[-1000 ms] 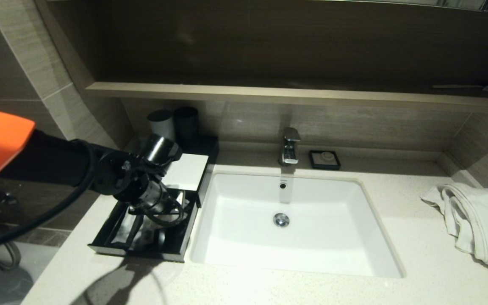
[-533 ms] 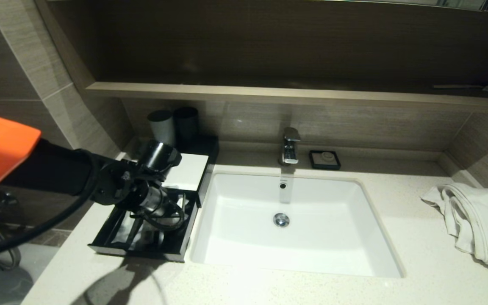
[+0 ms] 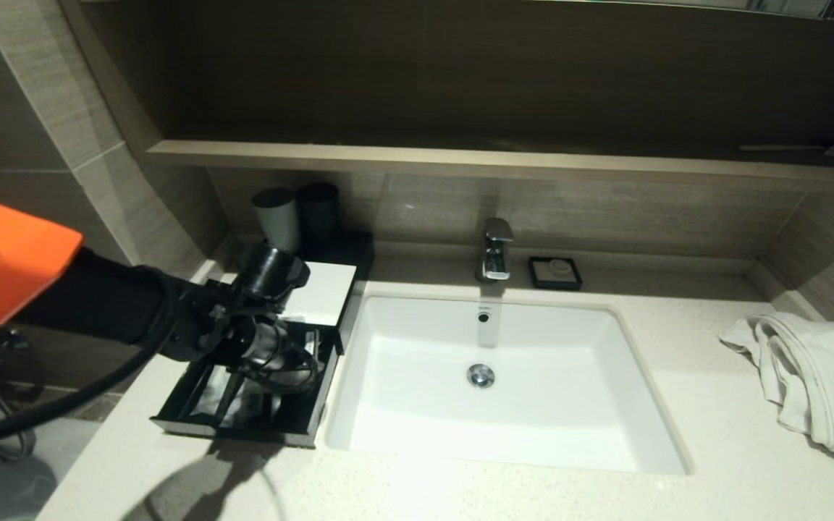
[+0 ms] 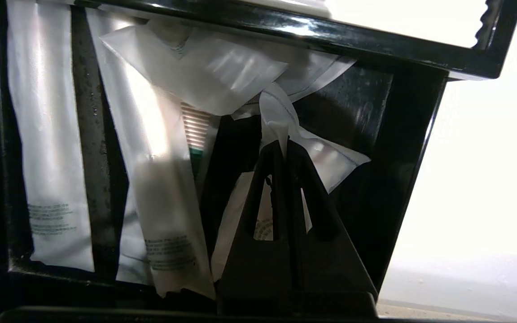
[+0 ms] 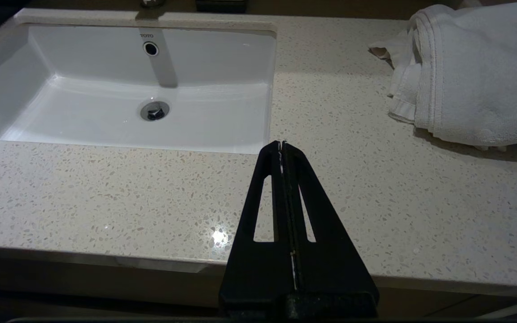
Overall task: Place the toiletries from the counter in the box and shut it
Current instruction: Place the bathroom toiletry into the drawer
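Observation:
The white sachet's crumpled edge [image 4: 278, 110] sticks up in the robot's left gripper, so the robot should open that gripper and settle the sachet lower, toward the box's front [image 3: 288, 431], before it closes the box.
The black box [image 3: 236, 433] sits on the counter left of the sink, with its drawer pulled out from under the white top. Several white toiletry sachets [image 4: 47, 134] lie inside it. My left gripper [image 4: 284, 144] reaches down into the box [image 4: 375, 45] and is shut on the crumpled edge of a white sachet [image 4: 281, 112]. In the head view my wrist [image 3: 258, 340] hides the fingers. My right gripper [image 5: 282, 144] is shut and empty over the counter's front edge, right of the sink; it is out of the head view.
The white sink [image 3: 652, 434] fills the middle, with a chrome faucet [image 3: 495, 250] and a black soap dish [image 3: 554, 272] behind it. A white towel [image 3: 815, 376] lies at the right. Two dark cups [image 3: 277, 210] stand behind the box.
My left arm has sunk a little lower into the box. The right arm has not moved.

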Tool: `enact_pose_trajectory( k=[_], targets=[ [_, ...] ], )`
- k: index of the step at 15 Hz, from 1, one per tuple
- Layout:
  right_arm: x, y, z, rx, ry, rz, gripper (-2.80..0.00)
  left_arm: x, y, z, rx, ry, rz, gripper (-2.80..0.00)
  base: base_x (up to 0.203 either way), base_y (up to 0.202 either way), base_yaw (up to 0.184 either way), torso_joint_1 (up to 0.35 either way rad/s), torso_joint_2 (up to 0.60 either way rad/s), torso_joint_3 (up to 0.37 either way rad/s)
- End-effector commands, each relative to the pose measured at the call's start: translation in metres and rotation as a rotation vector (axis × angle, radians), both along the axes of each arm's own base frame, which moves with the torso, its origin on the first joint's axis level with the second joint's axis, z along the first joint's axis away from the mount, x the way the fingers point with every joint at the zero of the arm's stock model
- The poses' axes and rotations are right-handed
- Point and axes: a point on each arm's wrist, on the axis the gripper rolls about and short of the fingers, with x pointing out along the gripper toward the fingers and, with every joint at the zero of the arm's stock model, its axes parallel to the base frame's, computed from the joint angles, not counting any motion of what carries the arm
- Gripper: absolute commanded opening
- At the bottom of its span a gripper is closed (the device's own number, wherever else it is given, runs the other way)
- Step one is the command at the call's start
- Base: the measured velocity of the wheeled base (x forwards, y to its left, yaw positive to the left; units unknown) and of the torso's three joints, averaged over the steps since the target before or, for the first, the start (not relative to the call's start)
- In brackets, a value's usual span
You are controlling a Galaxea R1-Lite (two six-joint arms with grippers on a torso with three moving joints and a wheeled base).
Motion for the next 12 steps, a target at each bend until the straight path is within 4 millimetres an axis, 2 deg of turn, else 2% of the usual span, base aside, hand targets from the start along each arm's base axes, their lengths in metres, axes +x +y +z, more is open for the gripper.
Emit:
enact_pose_trajectory(
  k=[1, 7, 8, 9, 12],
  targets=[
    [0.0, 0.0, 0.0, 0.0, 0.0, 0.0, -2.8, -0.001, 0.0, -0.005, 0.0, -0.001, 0.002, -2.8, 0.0, 0.0, 0.0, 0.0, 0.0, 0.0],
    [0.0, 0.0, 0.0, 0.0, 0.0, 0.0, -2.8, -0.001, 0.0, -0.004, -0.006, -0.019, 0.0, -2.8, 0.0, 0.0, 0.0, 0.0, 0.0, 0.0],
    [0.0, 0.0, 0.0, 0.0, 0.0, 0.0, -2.8, -0.001, 0.0, -0.003, -0.008, -0.024, 0.001, -0.56, 0.0, 0.0, 0.0, 0.0, 0.0, 0.0],
    [0.0, 0.0, 0.0, 0.0, 0.0, 0.0, -2.8, 0.0, 0.001, -0.001, -0.014, -0.032, 0.005, 0.0, 0.0, 0.0, 0.0, 0.0, 0.0, 0.0],
    [0.0, 0.0, 0.0, 0.0, 0.0, 0.0, -2.8, -0.004, 0.002, 0.011, -0.027, -0.064, 0.005, 0.0, 0.0, 0.0, 0.0, 0.0, 0.0, 0.0]
  ],
)
